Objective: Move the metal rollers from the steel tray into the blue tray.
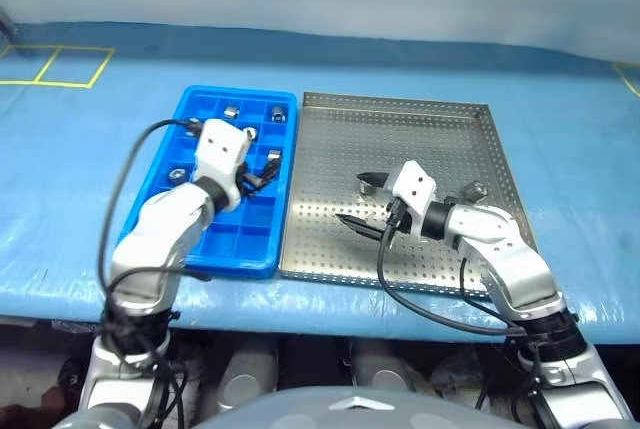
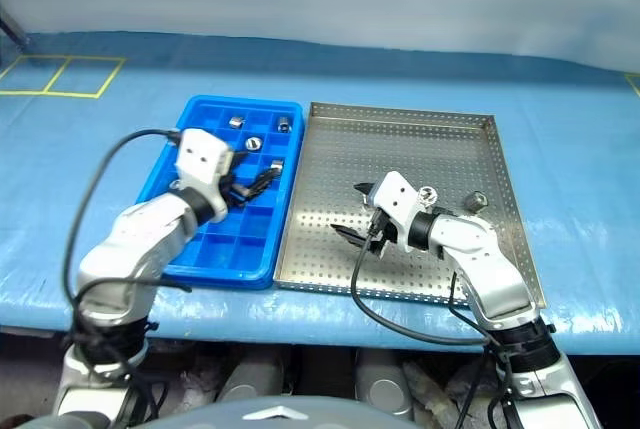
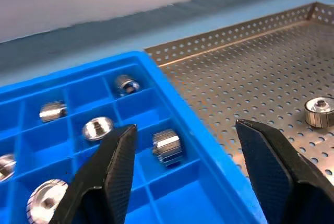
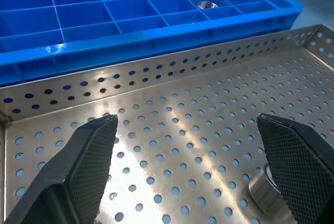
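Note:
My right gripper's fingers are crowding the metal roller (image 1: 367,189) nearest the blue tray. My right gripper should move back, and my empty left gripper should take that roller (image 3: 319,112).
The blue tray (image 1: 160,211) lies left of the steel tray (image 1: 400,114), their rims side by side. Several metal rollers (image 1: 231,111) sit in the blue tray's far compartments, one of them (image 3: 167,146) just beyond my left fingers. My left gripper (image 1: 262,177) hovers open over the blue tray's right columns, holding nothing. Several rollers rest on the steel tray's perforated floor, one (image 1: 475,189) near the right rim and one (image 2: 428,192) beside my right wrist. My right gripper (image 1: 357,199) stands open and empty above the steel tray's middle, with a roller (image 4: 263,190) by one finger.
Both trays rest on a table covered in blue sheeting (image 1: 80,209), whose front edge runs just below them. Yellow tape lines (image 1: 60,66) mark the far left. Black cables loop from both wrists.

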You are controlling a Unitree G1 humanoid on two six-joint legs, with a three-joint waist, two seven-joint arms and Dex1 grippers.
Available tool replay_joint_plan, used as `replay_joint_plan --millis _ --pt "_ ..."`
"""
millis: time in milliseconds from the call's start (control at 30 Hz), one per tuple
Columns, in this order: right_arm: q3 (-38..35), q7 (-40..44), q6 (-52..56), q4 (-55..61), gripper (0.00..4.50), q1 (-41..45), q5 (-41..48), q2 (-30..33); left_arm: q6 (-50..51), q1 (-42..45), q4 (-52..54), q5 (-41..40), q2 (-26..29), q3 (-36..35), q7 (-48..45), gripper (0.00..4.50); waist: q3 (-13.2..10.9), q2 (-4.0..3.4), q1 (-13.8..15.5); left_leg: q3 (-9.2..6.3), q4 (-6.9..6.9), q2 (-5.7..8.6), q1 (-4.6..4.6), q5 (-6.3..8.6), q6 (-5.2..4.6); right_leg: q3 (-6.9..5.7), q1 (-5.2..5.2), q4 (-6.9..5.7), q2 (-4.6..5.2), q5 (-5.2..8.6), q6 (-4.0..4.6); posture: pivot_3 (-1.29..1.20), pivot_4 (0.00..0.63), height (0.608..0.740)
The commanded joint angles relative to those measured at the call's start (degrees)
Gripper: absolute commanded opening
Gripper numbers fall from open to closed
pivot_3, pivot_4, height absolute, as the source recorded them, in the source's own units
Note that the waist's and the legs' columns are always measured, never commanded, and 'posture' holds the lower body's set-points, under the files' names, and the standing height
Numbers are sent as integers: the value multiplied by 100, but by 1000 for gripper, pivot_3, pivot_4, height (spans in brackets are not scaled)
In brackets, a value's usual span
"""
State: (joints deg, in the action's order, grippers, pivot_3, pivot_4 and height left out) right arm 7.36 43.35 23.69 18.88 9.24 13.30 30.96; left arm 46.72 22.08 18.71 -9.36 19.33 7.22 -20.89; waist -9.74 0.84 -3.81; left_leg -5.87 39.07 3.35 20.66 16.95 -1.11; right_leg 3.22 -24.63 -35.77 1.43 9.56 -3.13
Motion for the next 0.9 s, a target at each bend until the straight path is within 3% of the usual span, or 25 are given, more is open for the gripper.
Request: replay_joint_plan --millis 33,200,500,900 --pt "-265 -201 75 471 4500 -224 87 32 -476 513 -852 240 -164 587 -255 3276 1 -1 -107 2 0 0 0 0 -1 3 -2 1 0 -1 0 -295 150 740" --pt "-331 -410 176 754 4500 -579 105 20 -862 1012 -1855 427 -322 1130 -673 3276 1 -3 -425 15 0 -1 0 12 -19 20 -8 0 5 0 -1 -343 150 740" --pt "-363 -599 198 886 4500 -716 128 6 -1132 1347 -2774 620 -511 1263 -923 3276 1 -3 -930 39 2 -4 -6 15 -26 47 -8 -3 2 10 -45 -374 150 740" --pt "-305 -620 109 799 4500 -688 113 -17 -1240 1366 -3406 820 -723 1179 -847 3276 1 -3 -1223 57 4 -2 -8 20 -38 66 -9 -2 3 8 -63 -367 150 740"
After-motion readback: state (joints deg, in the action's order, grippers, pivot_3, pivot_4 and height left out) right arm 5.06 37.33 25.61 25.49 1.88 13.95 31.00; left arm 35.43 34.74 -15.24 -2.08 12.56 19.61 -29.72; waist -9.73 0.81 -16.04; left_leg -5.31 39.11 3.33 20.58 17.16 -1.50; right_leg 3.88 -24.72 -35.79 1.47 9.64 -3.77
